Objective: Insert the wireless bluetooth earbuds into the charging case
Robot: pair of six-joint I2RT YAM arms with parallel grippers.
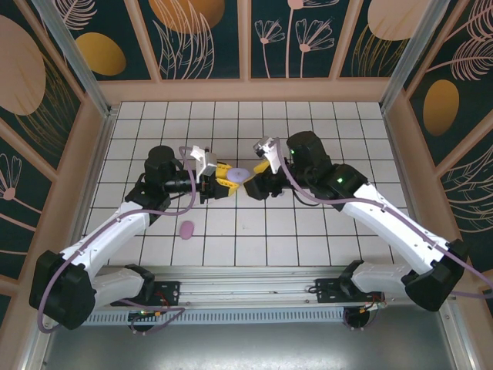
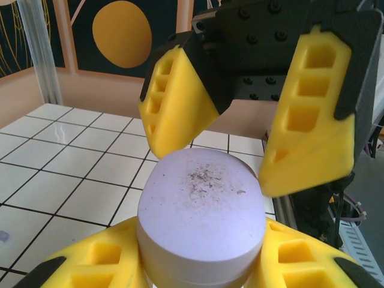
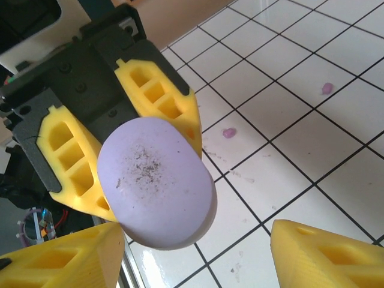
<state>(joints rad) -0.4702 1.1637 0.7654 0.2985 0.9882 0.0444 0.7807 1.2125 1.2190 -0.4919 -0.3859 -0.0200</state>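
Note:
Next, my right gripper moves back, aims again at the lid's edge and flips the lid open first, because the charging case's lid [image 3: 155, 177] is closed beside my right gripper's finger.
My left gripper [image 1: 229, 176] is shut on a lavender oval charging case [image 1: 242, 175], lifted above the tiled floor. In the left wrist view the case [image 2: 201, 198] sits between my yellow fingers [image 2: 90, 267], its closed top speckled with dust. My right gripper [image 1: 257, 174] faces it, open, its fingers [image 2: 177, 99] spread on either side of the case's far end without touching. In the right wrist view the case [image 3: 156, 180] lies close to my lower-left finger [image 3: 66, 258]. Two tiny purple-pink earbuds [image 3: 229, 132] [image 3: 327, 88] lie on the tiles beyond.
A pinkish oval piece [image 1: 186, 229] rests on the floor in front of the left arm. The white tiled floor [image 1: 308, 123] is boxed in by patterned walls and a metal rail [image 1: 246, 277] at the near edge.

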